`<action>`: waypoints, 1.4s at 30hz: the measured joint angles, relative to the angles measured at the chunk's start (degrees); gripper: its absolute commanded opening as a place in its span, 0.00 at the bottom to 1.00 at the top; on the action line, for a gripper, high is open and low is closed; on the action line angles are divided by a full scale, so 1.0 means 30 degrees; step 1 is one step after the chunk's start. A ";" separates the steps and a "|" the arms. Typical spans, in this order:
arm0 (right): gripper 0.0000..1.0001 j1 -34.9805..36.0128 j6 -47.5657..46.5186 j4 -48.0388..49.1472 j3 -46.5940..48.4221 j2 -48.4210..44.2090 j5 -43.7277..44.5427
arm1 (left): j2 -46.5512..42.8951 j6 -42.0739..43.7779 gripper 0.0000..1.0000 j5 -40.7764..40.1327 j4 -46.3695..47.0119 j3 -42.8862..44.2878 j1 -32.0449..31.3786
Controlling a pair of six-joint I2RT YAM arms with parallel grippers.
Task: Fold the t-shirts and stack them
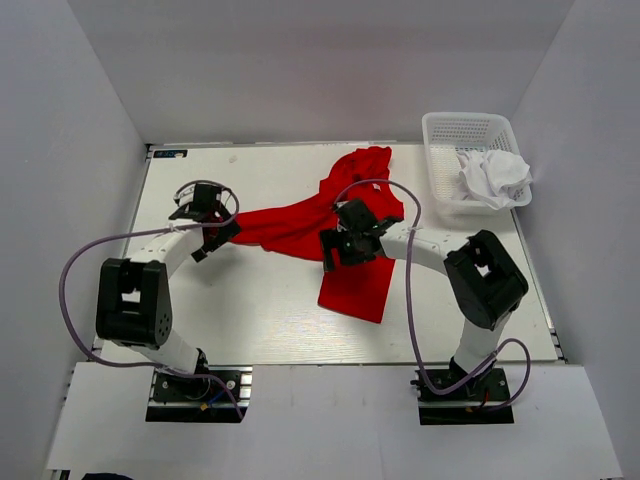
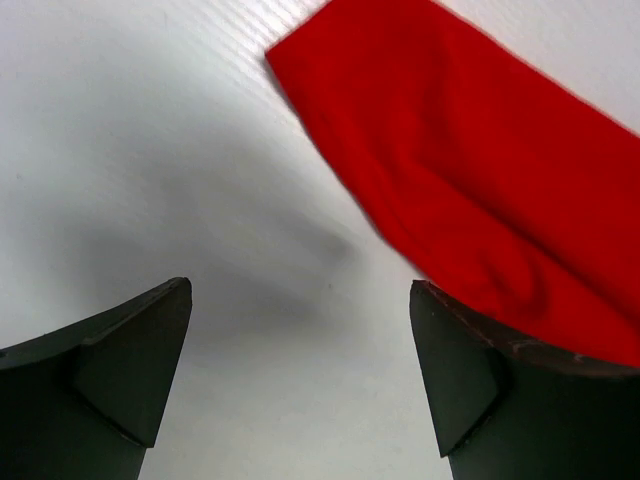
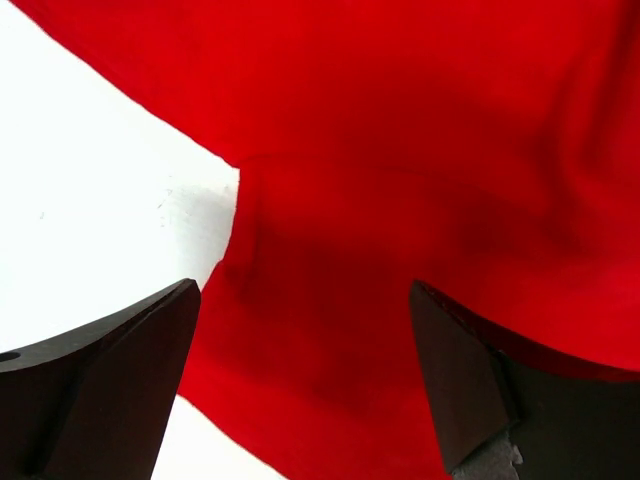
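Observation:
The red t-shirt (image 1: 318, 222) has folds along the narrow end (image 1: 262, 227). So it will drop open into a wide sheet when I lift it with both grippers.
The red t-shirt (image 1: 325, 225) lies spread and rumpled across the middle of the white table, one part stretched left, one up to the back, one down to the front. My left gripper (image 1: 212, 240) is open and empty at the shirt's left end; in the left wrist view the red cloth (image 2: 480, 170) lies beside the right finger (image 2: 470, 380). My right gripper (image 1: 335, 250) is open and hovers over the shirt's middle; red cloth (image 3: 400, 200) fills its view. The white t-shirt (image 1: 495, 175) lies crumpled in the basket.
A white plastic mesh basket (image 1: 445, 135) stands at the back right of the table (image 1: 260, 310). Grey walls enclose the table on three sides. Purple cables loop from both arms.

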 measured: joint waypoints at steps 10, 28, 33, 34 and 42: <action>0.90 -0.0597 0.1129 0.0022 0.1253 0.1734 0.1916 | -0.2652 0.0007 1.00 0.0095 0.0860 -0.2025 -0.0095; 0.90 -0.4663 -0.0874 -0.1545 0.1851 0.1180 0.4524 | -0.1246 0.0707 0.98 0.2346 0.1851 -0.2506 -0.0393; 0.90 -0.4014 -0.0976 -0.1195 0.0277 -0.2047 0.4328 | -0.2186 0.1537 1.00 0.5180 0.2477 -0.4634 -0.0991; 0.90 -0.4007 -0.0845 -0.1173 -0.0044 -0.2659 0.4357 | -0.2616 0.1632 1.00 0.5734 0.2623 -0.5100 -0.1188; 0.90 -0.4459 0.1530 -0.0903 -0.2470 -0.5231 0.5705 | -0.2747 0.1530 0.64 0.6171 0.3009 -0.5654 -0.2157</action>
